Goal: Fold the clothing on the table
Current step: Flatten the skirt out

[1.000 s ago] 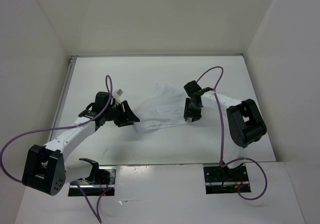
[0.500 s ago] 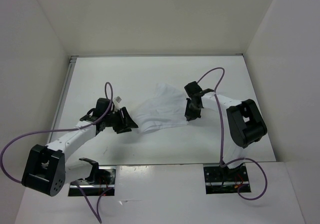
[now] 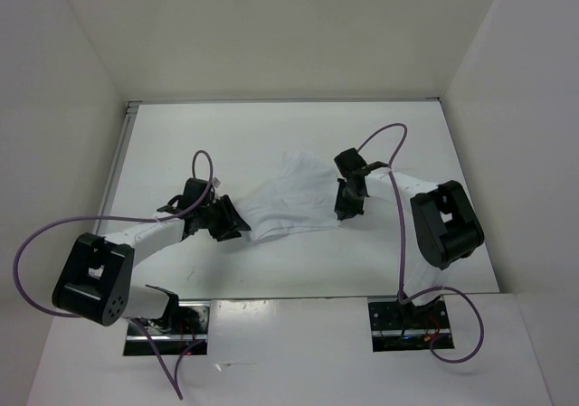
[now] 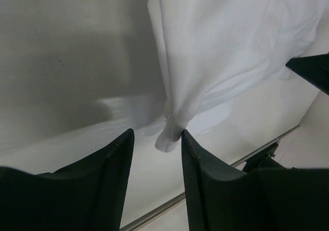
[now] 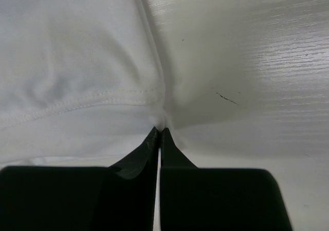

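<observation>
The clothing (image 3: 294,193) is wrinkled and crooked, so the robot's left gripper should close on its bunched corner (image 4: 171,135). Both grippers should then lift the clothing and spread it flat before folding it.
The clothing (image 3: 294,198) is a wrinkly white piece lying spread in the middle of the table (image 3: 226,139). My right gripper (image 3: 346,209) is at its right edge. In the right wrist view that gripper (image 5: 160,131) is shut, pinching the clothing's (image 5: 77,61) stitched hem at a corner. My left gripper (image 3: 232,224) is low at the clothing's near-left corner. Seen from the left wrist, this gripper (image 4: 156,133) stands open, and the bunched corner of the clothing (image 4: 169,138) lies at its tips, touching the right fingertip (image 4: 186,138).
White walls (image 3: 81,71) enclose the table on the left, back and right. A thin metal rim (image 4: 154,216) runs along the table's edge beyond the left gripper. Purple cables (image 3: 398,216) loop off both arms. Bare table lies behind and left of the clothing.
The left arm has swung in and lowered, bringing its gripper toward me to the clothing's near-left corner. The right gripper has stayed at the right edge.
</observation>
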You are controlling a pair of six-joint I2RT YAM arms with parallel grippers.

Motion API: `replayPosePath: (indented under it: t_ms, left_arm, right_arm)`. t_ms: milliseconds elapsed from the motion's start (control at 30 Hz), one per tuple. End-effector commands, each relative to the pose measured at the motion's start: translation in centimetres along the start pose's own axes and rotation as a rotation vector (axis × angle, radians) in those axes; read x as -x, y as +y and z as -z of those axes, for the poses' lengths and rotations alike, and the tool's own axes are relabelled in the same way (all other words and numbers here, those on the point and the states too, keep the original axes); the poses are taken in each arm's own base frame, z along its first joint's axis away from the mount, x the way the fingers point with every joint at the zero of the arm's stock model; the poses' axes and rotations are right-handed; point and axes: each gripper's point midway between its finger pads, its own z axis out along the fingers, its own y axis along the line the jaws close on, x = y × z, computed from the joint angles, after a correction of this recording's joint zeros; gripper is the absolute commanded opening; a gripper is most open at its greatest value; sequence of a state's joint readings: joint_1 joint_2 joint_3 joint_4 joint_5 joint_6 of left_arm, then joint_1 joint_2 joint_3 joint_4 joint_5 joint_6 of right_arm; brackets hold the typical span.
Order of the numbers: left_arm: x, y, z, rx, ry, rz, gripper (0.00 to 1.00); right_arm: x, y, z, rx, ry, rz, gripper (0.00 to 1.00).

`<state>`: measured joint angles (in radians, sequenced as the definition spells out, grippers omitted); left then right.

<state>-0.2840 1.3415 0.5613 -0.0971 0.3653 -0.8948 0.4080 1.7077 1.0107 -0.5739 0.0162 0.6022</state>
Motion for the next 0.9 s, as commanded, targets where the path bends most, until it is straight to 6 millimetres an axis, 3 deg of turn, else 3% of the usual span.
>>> replayPosePath:
  t_ms: [0, 133, 300, 433, 667, 700, 867]
  left_arm:
    - [1.9, -1.1, -0.5, -0.005, -0.068, 0.02, 0.49]
    - [2.8, -2.2, -1.4, -0.027, -0.068, 0.006, 0.44]
    - [2.0, -2.2, -3.1, -0.013, -0.018, 0.007, 0.27]
    - [2.0, -2.6, -3.4, -0.019, -0.016, 0.009, 0.0]
    - [2.3, -4.6, 0.5, -0.037, -0.035, -0.128, 0.0]
    - [2.5, -4.2, 0.9, -0.025, -0.037, -0.129, 0.0]
    - [3.2, -0.9, 2.6, 0.124, -0.076, -0.122, 0.0]
  right_arm:
    - [-0.4, 0.1, 0.7, 0.022, -0.004, 0.001, 0.0]
    - [-1.3, 0.8, 0.6, 0.045, 0.015, 0.012, 0.0]
    - [-1.8, 0.9, 0.5, 0.041, 0.025, 0.012, 0.0]
    - [-2.2, 0.6, 0.6, 0.037, 0.031, 0.012, 0.0]
    - [-0.8, -1.8, 1.0, -0.108, -0.013, 0.078, 0.0]
    - [-1.2, -2.5, 0.9, -0.144, 0.004, 0.082, 0.0]
    - [0.4, -5.0, 1.5, -0.281, -0.047, 0.064, 0.0]
